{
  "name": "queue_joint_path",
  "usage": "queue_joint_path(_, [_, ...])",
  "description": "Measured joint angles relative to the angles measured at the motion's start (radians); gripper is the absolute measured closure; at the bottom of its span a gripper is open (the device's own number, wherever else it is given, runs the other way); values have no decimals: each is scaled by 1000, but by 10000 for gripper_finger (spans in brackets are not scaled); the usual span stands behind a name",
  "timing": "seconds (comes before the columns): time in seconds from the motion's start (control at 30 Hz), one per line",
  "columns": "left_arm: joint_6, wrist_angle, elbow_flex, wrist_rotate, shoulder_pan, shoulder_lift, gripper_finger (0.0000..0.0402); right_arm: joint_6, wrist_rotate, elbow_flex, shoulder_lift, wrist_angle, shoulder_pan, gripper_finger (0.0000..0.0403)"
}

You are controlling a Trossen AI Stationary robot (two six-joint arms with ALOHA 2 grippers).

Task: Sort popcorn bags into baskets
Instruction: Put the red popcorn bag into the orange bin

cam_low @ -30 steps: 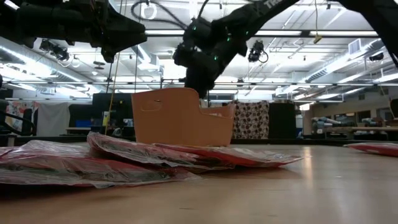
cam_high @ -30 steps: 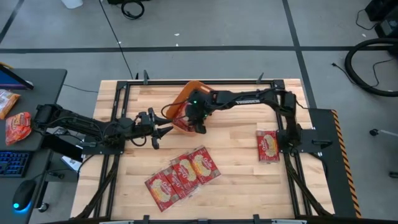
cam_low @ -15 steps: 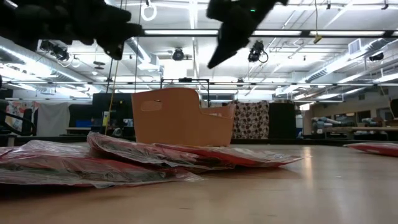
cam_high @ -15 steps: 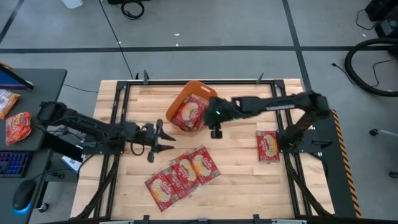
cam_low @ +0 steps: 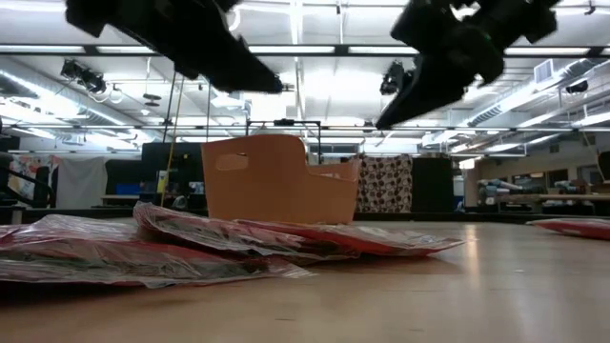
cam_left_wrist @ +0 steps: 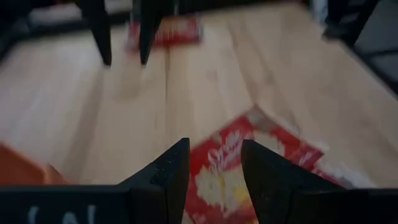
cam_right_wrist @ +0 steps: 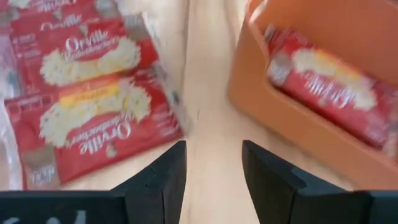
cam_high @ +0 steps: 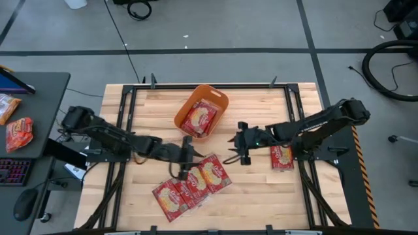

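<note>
The middle bag (cam_high: pixel 195 185) will come off by itself when I lift it, because the bags overlap in a loose fan with separate edges (cam_high: pixel 183 192).
The orange tub (cam_high: pixel 210 96) stands at the far middle of the table with one red popcorn bag (cam_high: pixel 199 119) lying flat in it. Four overlapping bags (cam_high: pixel 192 183) lie near the table's near edge, and a single bag (cam_high: pixel 281 155) lies at the right. My left gripper (cam_high: pixel 183 167) hangs open just over the far edge of the pile; in its wrist view the gripper (cam_left_wrist: pixel 214 168) has a bag (cam_left_wrist: pixel 261 155) below it. My right gripper (cam_high: pixel 231 149) is open above bare wood between the tub and the single bag, and in its wrist view the gripper (cam_right_wrist: pixel 214 168) faces the tub (cam_right_wrist: pixel 292 118) and the pile (cam_right_wrist: pixel 93 93).
The black frame rails (cam_high: pixel 124 130) run along the table's left and right sides. A side desk (cam_high: pixel 32 91) at the left carries more packets (cam_high: pixel 18 132) and a keyboard. Bare wood (cam_high: pixel 261 189) lies between the pile and the single bag. In the low view the pile (cam_low: pixel 191 243) lies in front of the tub (cam_low: pixel 276 176).
My right gripper has left the tub's near edge and swung toward the table's right and near side. The packet it had there now lies flat in the tub. My left gripper has moved right and toward the near edge, ending over the pile of bags.
</note>
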Motion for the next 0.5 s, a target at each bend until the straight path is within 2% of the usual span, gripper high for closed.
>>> queue_joint_path(0.1, [-56, -173, 85, -5, 0, 58, 251, 19, 0, -53, 16, 47, 16, 243])
queue_joint_path(0.3, [-57, -460, 223, -15, -42, 156, 246, 26, 0, -103, 87, 118, 30, 243])
queue_joint_path(0.5, [-34, -658, 306, -73, -143, 203, 194, 45, 1, -107, 160, 204, 30, 243])
